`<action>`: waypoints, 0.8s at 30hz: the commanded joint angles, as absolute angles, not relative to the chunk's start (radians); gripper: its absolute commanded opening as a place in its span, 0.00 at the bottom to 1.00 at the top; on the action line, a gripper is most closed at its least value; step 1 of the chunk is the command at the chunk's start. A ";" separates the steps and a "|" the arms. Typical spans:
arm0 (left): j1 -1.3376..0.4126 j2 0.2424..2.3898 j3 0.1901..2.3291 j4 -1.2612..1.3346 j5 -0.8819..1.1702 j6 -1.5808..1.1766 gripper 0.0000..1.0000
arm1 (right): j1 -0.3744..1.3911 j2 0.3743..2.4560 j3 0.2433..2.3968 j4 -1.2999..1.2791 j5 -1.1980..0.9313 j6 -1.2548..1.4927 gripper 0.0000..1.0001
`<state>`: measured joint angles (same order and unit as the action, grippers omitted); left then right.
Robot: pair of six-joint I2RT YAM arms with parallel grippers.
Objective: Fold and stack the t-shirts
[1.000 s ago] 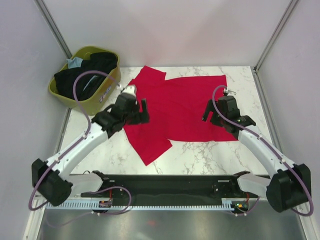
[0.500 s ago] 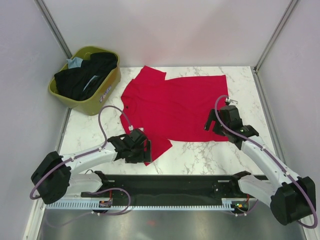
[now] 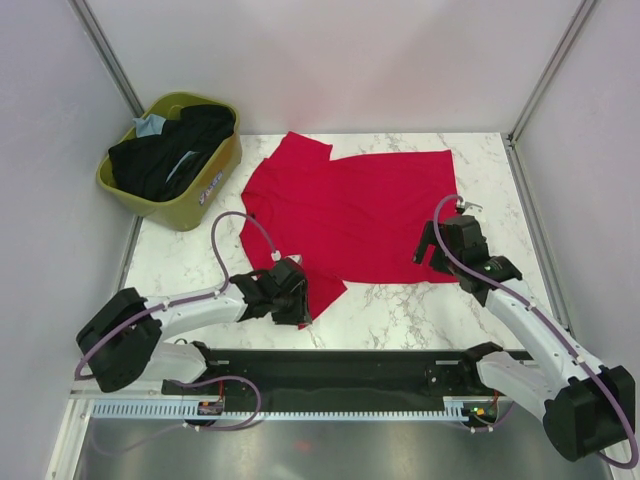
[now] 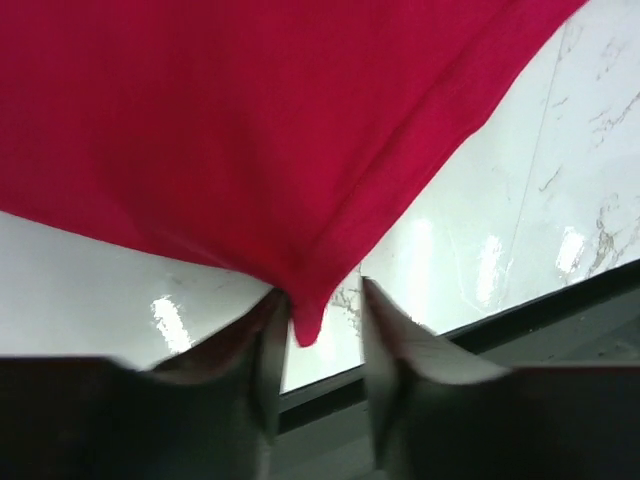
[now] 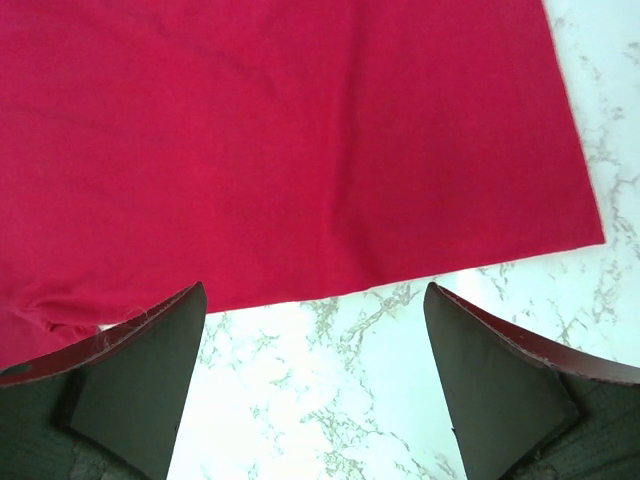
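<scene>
I can see the sleeve's tip (image 4: 308, 322) in my left gripper and the hem's corner lying free, so my right gripper should pinch that corner (image 5: 597, 238) before both grippers fold the t-shirt.
A bright red t-shirt (image 3: 350, 215) lies spread flat on the marble table (image 3: 400, 310), one sleeve pointing toward the near edge. My left gripper (image 3: 298, 305) is low at that sleeve's tip. In the left wrist view the red t-shirt (image 4: 250, 130) ends in a corner that hangs between the fingers of the left gripper (image 4: 321, 292). The corner touches the left finger, and a narrow gap shows beside the right finger. My right gripper (image 3: 435, 245) stands wide open at the shirt's near right hem. The right wrist view shows the right gripper (image 5: 314, 290) over bare marble just short of the t-shirt's (image 5: 300, 130) hem.
An olive-green basket (image 3: 205, 190) sits off the table's back left corner, holding black t-shirts (image 3: 170, 150) and a light blue one (image 3: 150, 125). A black rail (image 3: 330, 365) runs along the near table edge. Grey walls close in both sides.
My left arm swung from the shirt's left shoulder down to the near sleeve tip, and its jaws narrowed around that tip. The right gripper drifted slightly toward the near edge, still open.
</scene>
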<state>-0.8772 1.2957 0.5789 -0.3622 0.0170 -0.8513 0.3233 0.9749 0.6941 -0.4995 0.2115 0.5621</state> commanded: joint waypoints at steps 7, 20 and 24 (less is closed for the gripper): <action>-0.888 1.310 0.540 -0.322 -0.031 -0.839 0.02 | 0.168 0.956 0.664 -0.597 0.301 0.756 0.98; -0.764 1.097 0.528 -0.430 -0.091 -0.732 0.02 | -0.172 0.925 0.404 -0.401 0.160 0.831 0.88; -0.752 1.059 0.506 -0.433 -0.074 -0.712 0.02 | -0.206 1.061 0.377 -0.264 0.042 0.825 0.77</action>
<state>-0.7624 1.0924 0.5217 -0.4198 -0.0727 -0.7692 -0.1852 0.9833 0.4080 -0.3965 0.1398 0.8078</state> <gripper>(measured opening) 0.032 0.805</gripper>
